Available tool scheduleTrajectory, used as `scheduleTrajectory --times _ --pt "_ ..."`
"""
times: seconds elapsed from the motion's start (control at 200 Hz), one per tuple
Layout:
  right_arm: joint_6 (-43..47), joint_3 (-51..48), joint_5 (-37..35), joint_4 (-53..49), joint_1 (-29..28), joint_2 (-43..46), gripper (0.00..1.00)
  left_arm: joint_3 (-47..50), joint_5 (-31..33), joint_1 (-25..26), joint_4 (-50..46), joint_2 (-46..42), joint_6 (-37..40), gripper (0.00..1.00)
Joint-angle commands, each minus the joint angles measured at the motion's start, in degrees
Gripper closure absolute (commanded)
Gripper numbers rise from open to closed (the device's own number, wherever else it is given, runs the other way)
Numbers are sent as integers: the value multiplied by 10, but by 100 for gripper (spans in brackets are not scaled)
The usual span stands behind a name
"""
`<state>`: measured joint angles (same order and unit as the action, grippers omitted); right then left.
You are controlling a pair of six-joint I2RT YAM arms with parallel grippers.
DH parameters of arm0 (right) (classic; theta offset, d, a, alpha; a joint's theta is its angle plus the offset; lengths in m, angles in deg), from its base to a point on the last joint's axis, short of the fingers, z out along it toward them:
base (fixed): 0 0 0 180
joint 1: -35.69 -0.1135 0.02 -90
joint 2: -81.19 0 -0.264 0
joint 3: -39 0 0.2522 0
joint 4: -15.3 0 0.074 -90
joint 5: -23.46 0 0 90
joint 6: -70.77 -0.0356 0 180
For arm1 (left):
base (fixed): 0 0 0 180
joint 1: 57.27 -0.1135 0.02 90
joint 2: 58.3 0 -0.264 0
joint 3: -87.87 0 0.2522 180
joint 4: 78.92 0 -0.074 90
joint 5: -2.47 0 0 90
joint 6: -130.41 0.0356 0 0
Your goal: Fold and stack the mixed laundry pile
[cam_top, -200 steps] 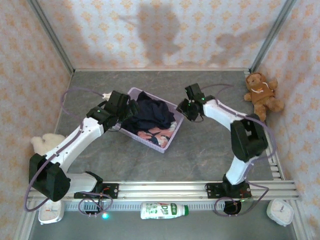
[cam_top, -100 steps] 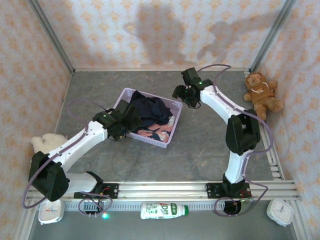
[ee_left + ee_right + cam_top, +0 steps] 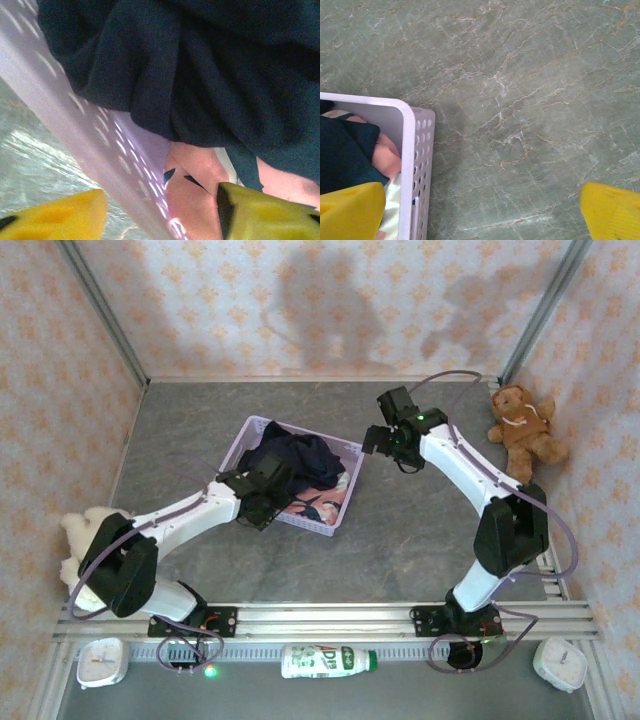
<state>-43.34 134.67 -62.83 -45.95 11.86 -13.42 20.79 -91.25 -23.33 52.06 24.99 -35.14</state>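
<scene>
I should move the lavender basket (image 3: 347, 452) with my left gripper to the table's far corner on its own side (image 3: 190, 430) before pulling out the navy garment, because the basket takes up the middle of the table.
The mixed laundry pile lies in a lavender basket (image 3: 250, 428). The dark navy garment (image 3: 300, 455) is heaped on top and the salmon-pink shark-print garment (image 3: 315, 508) shows under it at the near side. My left gripper (image 3: 268, 492) is at the basket's near-left wall. Its jaws stand apart astride that wall (image 3: 100, 145), one yellow finger (image 3: 55, 220) outside over the table and the other over the pink cloth (image 3: 200, 190), below the navy folds (image 3: 200, 75). My right gripper (image 3: 385, 440) hangs wide open by the basket's right corner (image 3: 417, 165), holding nothing.
A brown teddy bear (image 3: 522, 425) sits at the far right wall and a cream one (image 3: 85, 535) at the left edge. A bottle (image 3: 328, 660) and two small dials (image 3: 100, 662) lie in front of the base rail. Bare marbled tabletop (image 3: 530, 125) lies right of the basket.
My left gripper has slid along the basket's left wall toward the near side and its jaws have narrowed. The right gripper has come off the basket's corner and opened wide. The basket has turned slightly.
</scene>
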Motion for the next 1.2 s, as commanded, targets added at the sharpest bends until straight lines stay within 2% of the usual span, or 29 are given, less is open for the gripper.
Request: scheduleTrajectory --times 0.0,0.085,0.155,0.2,0.305,0.45,0.515,0.645,0.771,0.966,1.016,1.116,1.196 --pt "15 -14 -36 -21 3 21 1 -16 44 4 1 15 -29 54" --pt "17 -21 -46 -22 5 27 1 -23 71 -2 -21 18 -5 78" --pt "16 -24 -50 -25 8 30 1 -37 89 -20 -45 24 44 90" --pt "15 -26 -50 -24 10 29 1 -51 91 -41 -57 30 86 95" --pt "14 -27 -47 -20 15 24 1 -103 89 -96 -86 60 216 98" --pt "16 -17 -46 -21 22 5 1 -196 106 -173 -141 111 407 99" --pt "18 -10 -46 -24 25 -6 1 -227 93 -215 -152 129 477 98" --pt "27 10 -48 -36 29 -28 1 -299 69 -299 -172 170 573 98" --pt "31 28 -53 -47 29 -46 1 -381 69 -350 -202 235 649 97" --pt "35 62 -69 -74 32 -68 1 -483 136 -405 -248 341 715 82" --pt "38 70 -71 -79 33 -72 1 -513 158 -420 -265 362 713 75" --pt "42 84 -75 -87 35 -77 1 -578 229 -444 -306 394 692 69" --pt "42 92 -73 -90 35 -80 1 -627 271 -450 -339 408 679 68"
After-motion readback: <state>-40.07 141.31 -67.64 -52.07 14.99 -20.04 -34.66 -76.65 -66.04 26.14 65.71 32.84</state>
